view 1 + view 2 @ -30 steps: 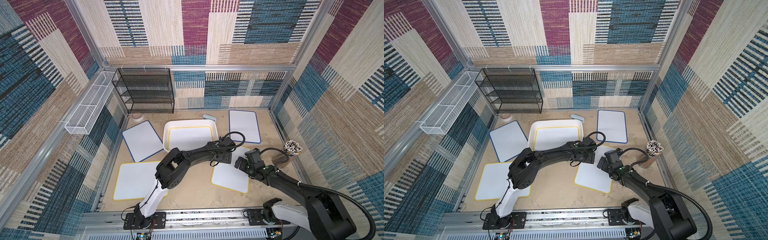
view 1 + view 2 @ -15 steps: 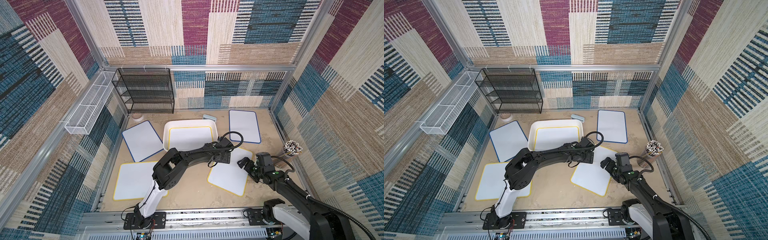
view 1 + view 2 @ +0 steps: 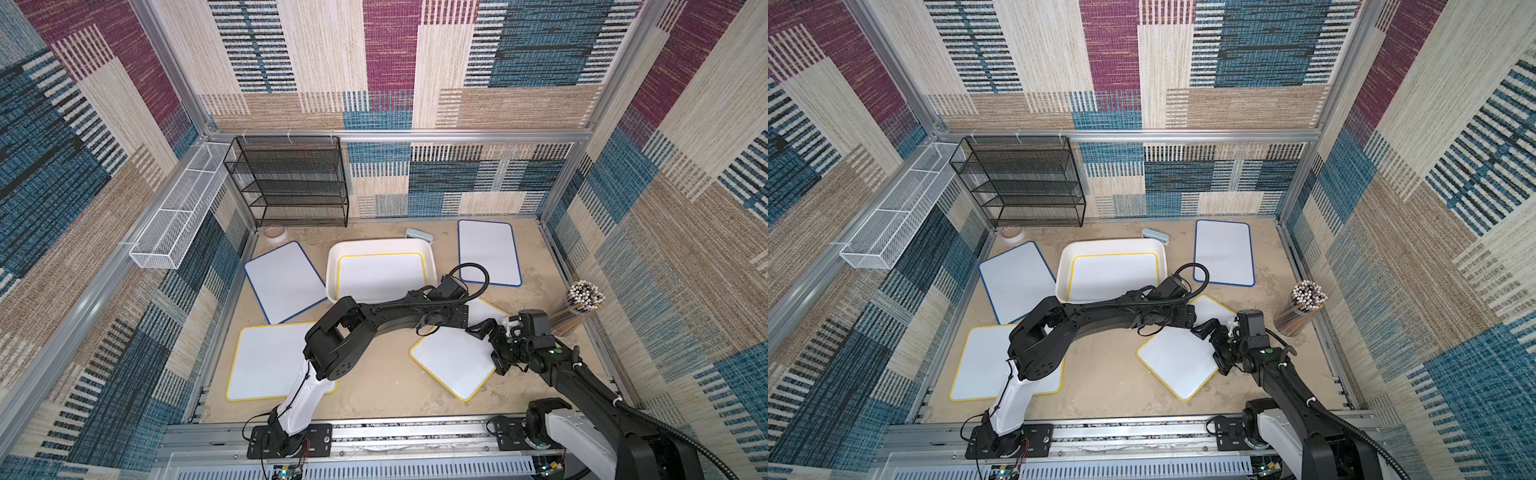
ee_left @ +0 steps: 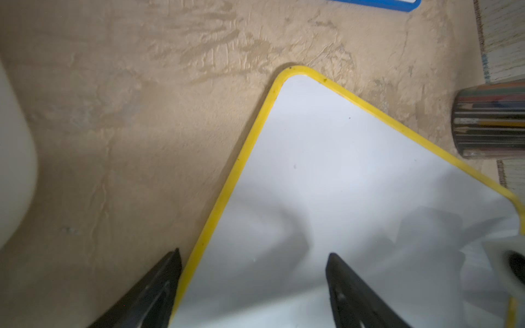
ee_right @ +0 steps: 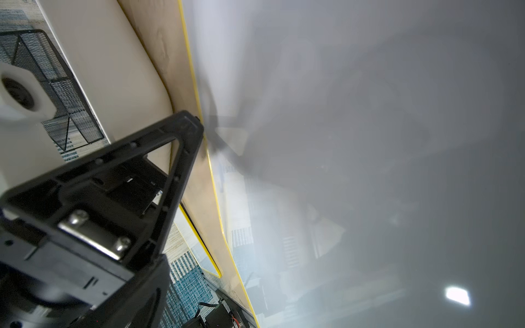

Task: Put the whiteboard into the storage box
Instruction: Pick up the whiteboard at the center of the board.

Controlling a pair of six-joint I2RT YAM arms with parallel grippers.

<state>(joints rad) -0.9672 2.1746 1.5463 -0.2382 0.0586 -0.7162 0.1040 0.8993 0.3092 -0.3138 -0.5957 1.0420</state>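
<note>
My left gripper straddles the whiteboard's yellow edge [image 4: 218,206], and the opposite edge [image 3: 485,379] lies free. I should go on moving my right gripper there until its fingers straddle that edge.
A yellow-framed whiteboard [image 3: 451,359] lies skewed on the sandy floor, in front of and to the right of the white storage box [image 3: 332,274]. Another yellow-framed board [image 3: 380,276] rests inside that box. My left gripper [image 3: 446,322] is open. In the left wrist view its fingertips [image 4: 174,258] straddle the whiteboard's [image 4: 341,184] yellow edge, one over the floor and one over the white face. My right gripper [image 3: 492,349] is open wide at the board's right corner. The right wrist view shows none of its fingers [image 5: 176,153], only my left gripper at the board's edge.
Two blue-framed boards [image 3: 284,280] [image 3: 488,251] lie either side of the box, and a third yellow-framed one [image 3: 266,359] lies front left. A cup of pencils [image 3: 579,305] stands near the right wall. At the back are a black mesh rack [image 3: 291,183], a wire basket [image 3: 178,220], a small bowl [image 3: 274,232] and an eraser [image 3: 419,235].
The whiteboard has turned and slid a little toward the front left. My right arm has moved only a little and its gripper is still at the board's right corner. The left gripper has barely moved.
</note>
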